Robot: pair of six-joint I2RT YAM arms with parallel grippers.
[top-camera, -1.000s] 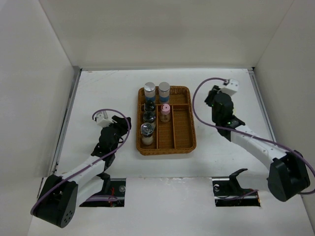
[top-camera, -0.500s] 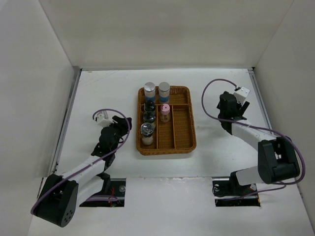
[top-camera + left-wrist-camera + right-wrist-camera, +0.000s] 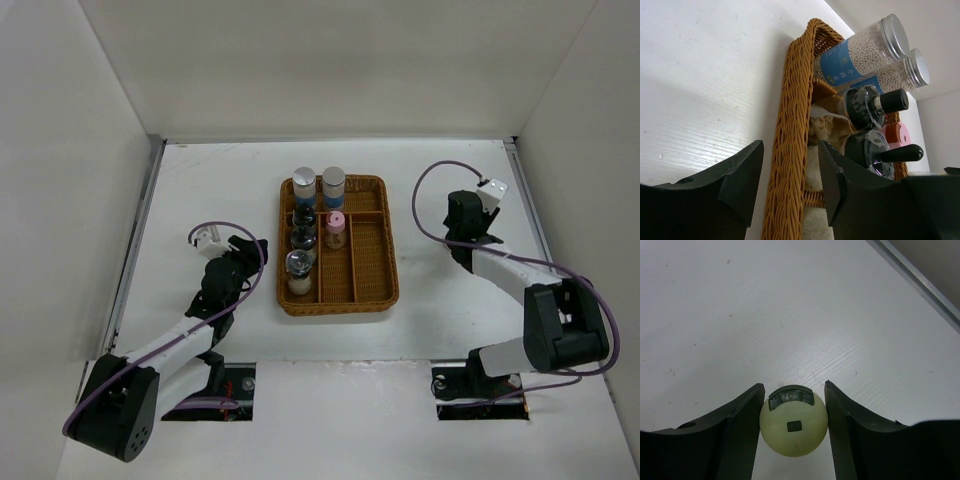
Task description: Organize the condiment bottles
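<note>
The middle slot before the pink-capped bottle (image 3: 337, 276) is free, so my right gripper should keep carrying the upright yellow-capped bottle (image 3: 794, 427) there and let go once it stands inside.
Six condiment bottles stand in the wicker tray (image 3: 375, 285): two silver-capped (image 3: 304, 185) (image 3: 333, 182), three black-capped (image 3: 301, 213) (image 3: 302, 238) (image 3: 300, 268), and one pink-capped (image 3: 336, 228). My right gripper (image 3: 462, 240) is low above the table right of the tray. In the right wrist view its fingers (image 3: 742, 425) press both sides of the yellow-capped bottle (image 3: 794, 432), seen from above. My left gripper (image 3: 250, 262) is open and empty, low beside the tray's left rim (image 3: 795, 125). The left wrist view shows the silver-capped bottles (image 3: 865, 47) and a black-capped one (image 3: 870, 105).
White walls enclose the table on three sides. A metal strip (image 3: 920, 280) runs along the table's right edge near my right gripper. The tray's right-hand compartments (image 3: 372, 255) hold no bottles.
My right arm swung right and dropped low onto the table over the last second, bringing its fingers around the yellow-capped bottle. The left arm has not moved.
</note>
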